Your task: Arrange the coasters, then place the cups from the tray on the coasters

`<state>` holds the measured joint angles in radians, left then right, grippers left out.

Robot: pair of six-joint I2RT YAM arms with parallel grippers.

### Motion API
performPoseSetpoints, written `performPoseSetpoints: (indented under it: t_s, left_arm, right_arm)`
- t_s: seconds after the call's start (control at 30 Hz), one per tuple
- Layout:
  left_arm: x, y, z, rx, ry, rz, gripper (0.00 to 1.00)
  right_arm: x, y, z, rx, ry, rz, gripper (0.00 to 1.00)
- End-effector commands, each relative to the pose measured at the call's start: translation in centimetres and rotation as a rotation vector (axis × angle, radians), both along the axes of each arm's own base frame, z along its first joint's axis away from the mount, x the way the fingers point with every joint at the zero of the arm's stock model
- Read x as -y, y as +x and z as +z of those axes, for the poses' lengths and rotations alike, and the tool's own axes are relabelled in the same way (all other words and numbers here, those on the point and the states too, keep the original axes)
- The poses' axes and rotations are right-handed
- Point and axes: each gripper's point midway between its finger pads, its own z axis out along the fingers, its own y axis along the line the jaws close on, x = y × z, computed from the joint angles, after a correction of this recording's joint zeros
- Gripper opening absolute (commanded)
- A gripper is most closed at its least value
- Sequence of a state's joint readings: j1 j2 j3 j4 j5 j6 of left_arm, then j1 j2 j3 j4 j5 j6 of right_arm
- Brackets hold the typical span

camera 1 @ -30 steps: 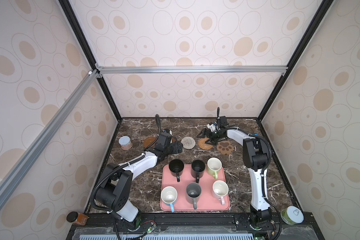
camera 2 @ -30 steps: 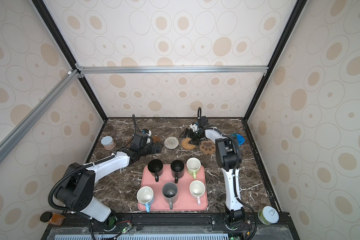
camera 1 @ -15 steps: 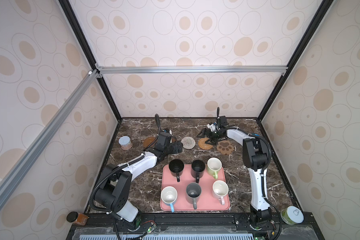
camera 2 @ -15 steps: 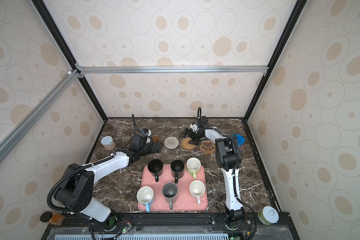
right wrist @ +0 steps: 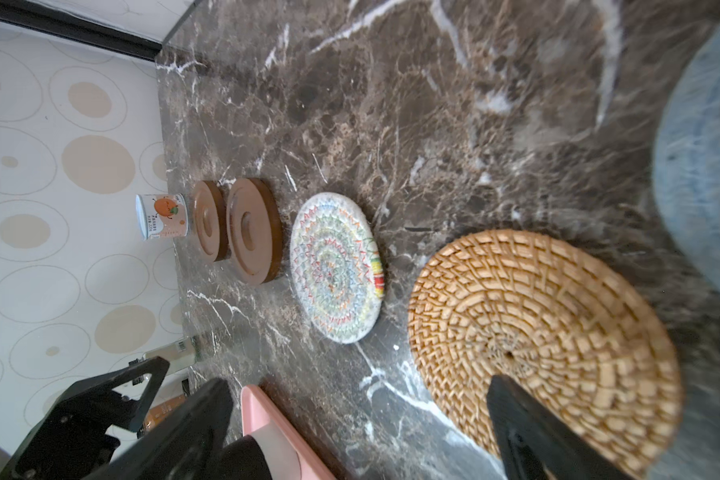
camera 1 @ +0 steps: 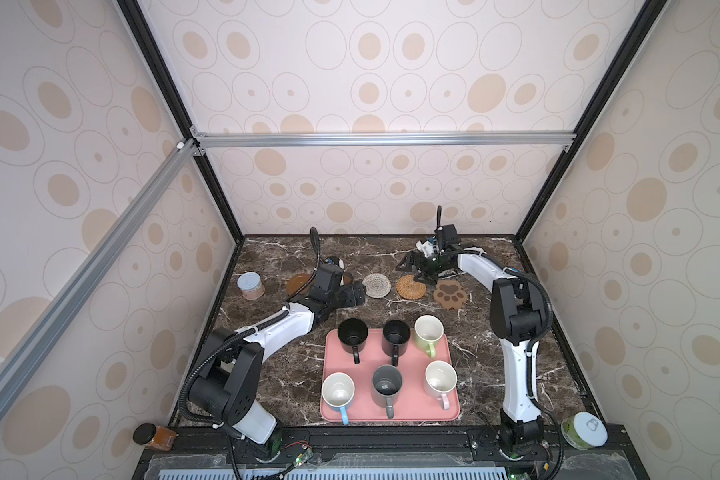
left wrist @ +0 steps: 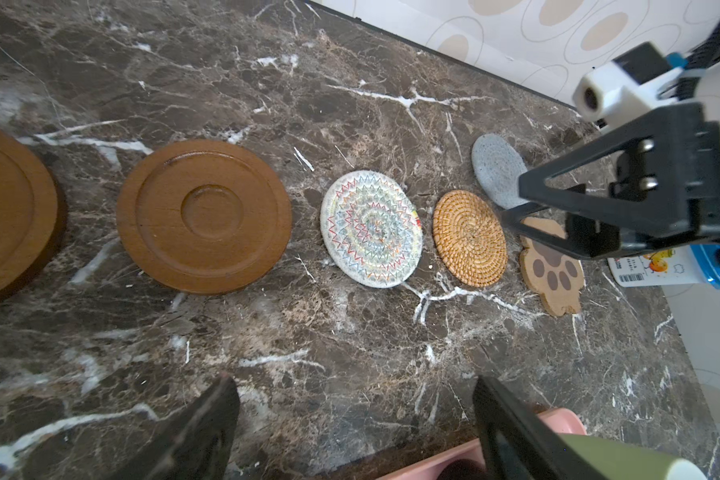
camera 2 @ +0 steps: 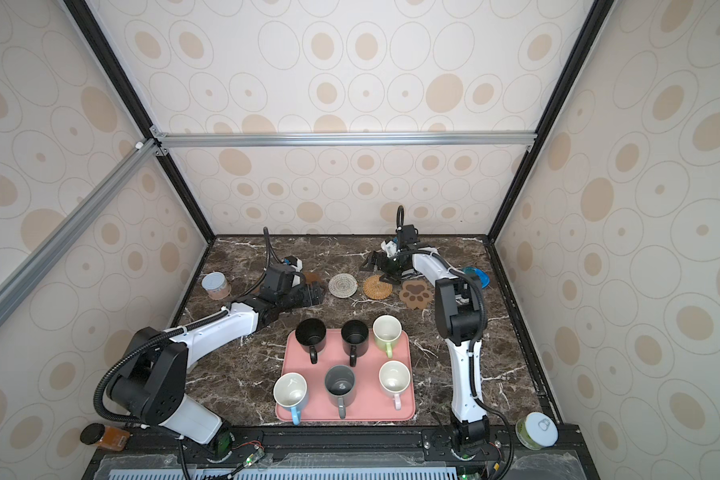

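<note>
The robot's right gripper should first push the paw-shaped coaster (camera 1: 449,295) away, because the gap from rattan to paw-shaped coaster (camera 1: 430,291) is too narrow for the grey-blue coaster.
Coasters lie in a row at the back: a brown wooden disc (camera 1: 298,284), a second wooden disc (left wrist: 203,216), cream woven (camera 1: 376,285), tan rattan (camera 1: 410,286) and paw-shaped (camera 1: 450,294). The grey-blue one (left wrist: 495,168) lies behind the rattan. My left gripper (camera 1: 352,293) hangs open and empty over bare marble in front of the second disc. My right gripper (camera 1: 412,270) hovers open and empty at the rattan's far edge. Several cups stand on the pink tray (camera 1: 410,401): black (camera 1: 352,333), black (camera 1: 396,333), green (camera 1: 428,328), blue-handled white (camera 1: 338,390), grey (camera 1: 387,382), white (camera 1: 440,376).
A lidded jar (camera 1: 250,285) stands at the far left by the wall. A blue-lidded container (camera 2: 476,276) lies behind the right arm. A white-lidded green jar (camera 1: 585,430) and a brown jar (camera 1: 154,436) sit at the front corners. The enclosure walls close three sides.
</note>
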<state>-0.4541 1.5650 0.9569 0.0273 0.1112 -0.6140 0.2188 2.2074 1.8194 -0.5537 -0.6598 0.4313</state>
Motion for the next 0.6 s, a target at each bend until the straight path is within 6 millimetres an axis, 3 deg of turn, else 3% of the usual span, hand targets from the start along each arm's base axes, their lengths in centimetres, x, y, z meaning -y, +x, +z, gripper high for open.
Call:
performPoseSetpoints:
  t_s: [0.0,0.3,0.57]
  left_arm:
    - [0.1,0.8,2.6,0.047,-0.032,0.007,0.90]
    - [0.6,1.0,2.3,0.038,-0.047,-0.003,0.90]
    - [0.6,0.9,2.1,0.035,-0.044,-0.006,0.90]
  right_arm:
    - [2.2,-0.4,3.5,0.071,-0.086,0.000,1.00]
    - [4.8,-3.8,0.3,-0.005,-0.207,0.036,1.00]
    - [4.0,-5.6,-1.8,-0.072,-0.142,0.072,1.00]
